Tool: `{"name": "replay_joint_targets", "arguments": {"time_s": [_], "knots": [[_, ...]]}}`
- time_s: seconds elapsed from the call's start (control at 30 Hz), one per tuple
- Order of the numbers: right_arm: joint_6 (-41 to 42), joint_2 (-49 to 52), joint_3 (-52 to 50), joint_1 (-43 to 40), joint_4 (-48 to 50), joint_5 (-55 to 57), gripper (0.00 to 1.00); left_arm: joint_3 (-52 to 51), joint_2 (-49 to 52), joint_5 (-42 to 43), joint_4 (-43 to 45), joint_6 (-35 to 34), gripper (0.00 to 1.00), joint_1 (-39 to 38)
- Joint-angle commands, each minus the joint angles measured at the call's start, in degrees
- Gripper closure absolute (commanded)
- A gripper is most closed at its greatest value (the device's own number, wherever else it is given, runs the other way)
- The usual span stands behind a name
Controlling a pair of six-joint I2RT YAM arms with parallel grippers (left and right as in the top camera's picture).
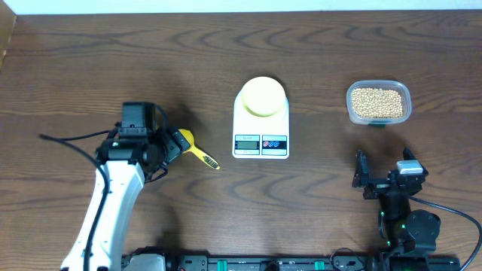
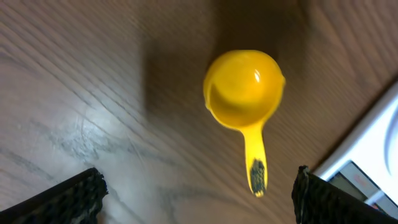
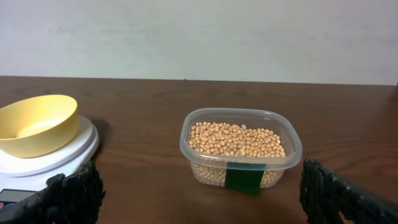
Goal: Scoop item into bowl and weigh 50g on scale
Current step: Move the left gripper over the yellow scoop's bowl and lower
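I should keep moving my left gripper down and close it on the rim (image 2: 207, 92) farthest from the scale, because the yellow measuring spoon's cup (image 2: 242, 90) faces up, clear of the scale.
The pale yellow bowl (image 1: 261, 95) stands empty on the platform of the white scale (image 1: 260, 139) at the table's middle. The beige beans (image 1: 379, 102) fill a clear plastic tub (image 1: 352, 110) at the right. My left gripper (image 1: 175, 144) hovers open over a yellow measuring spoon (image 2: 244, 90) that lies on the wood; the spoon's handle (image 2: 255, 168) points toward the gap between the fingers (image 2: 68, 199), touching neither. My right gripper (image 3: 208, 202) is open and empty, near the front edge, facing the tub (image 3: 239, 146) of beans (image 3: 236, 138) with the bowl (image 3: 37, 124) to its left.
In the left wrist view a corner of the scale (image 2: 373, 155) shows at the right, close to the right finger. The tub has a green label (image 3: 241, 178) on its near wall. A pale wall rises behind the table's far edge.
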Motion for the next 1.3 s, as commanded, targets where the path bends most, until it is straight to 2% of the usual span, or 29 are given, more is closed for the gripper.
{"name": "replay_joint_targets", "arguments": {"time_s": [0.0, 0.3, 0.33, 0.4, 0.63, 0.73, 0.97, 1.03, 1.27], "knots": [[-0.7, -0.3, -0.1, 0.5, -0.3, 0.4, 0.01, 1.0, 4.6, -2.8, 1.1, -1.7, 0.02, 0.3], [-0.7, -0.3, -0.1, 0.5, -0.3, 0.4, 0.01, 1.0, 15.2, -2.8, 7.0, -1.8, 0.01, 0.3], [-0.7, -0.3, -0.1, 0.5, -0.3, 0.4, 0.01, 1.0, 16.1, -2.8, 7.7, -1.8, 0.02, 0.3], [-0.7, -0.3, -0.1, 0.5, -0.3, 0.4, 0.01, 1.0, 17.8, -2.7, 9.3, -1.8, 0.11, 0.3], [-0.7, -0.3, -0.1, 0.5, -0.3, 0.4, 0.01, 1.0, 20.4, -2.5, 14.4, -1.8, 0.18, 0.3], [-0.7, -0.3, -0.1, 0.5, -0.3, 0.4, 0.01, 1.0, 20.5, -2.6, 16.4, -3.1, 0.29, 0.3], [-0.7, -0.3, -0.1, 0.5, -0.3, 0.4, 0.01, 1.0, 20.5, -2.6, 16.7, -3.5, 0.34, 0.3], [-0.7, -0.3, -0.1, 0.5, -0.3, 0.4, 0.01, 1.0, 20.5, -2.6, 16.7, -3.5, 0.38, 0.3], [-0.7, -0.3, -0.1, 0.5, -0.3, 0.4, 0.01, 0.9, 20.9, -2.6, 17.6, -3.5, 0.41, 0.3]]}}
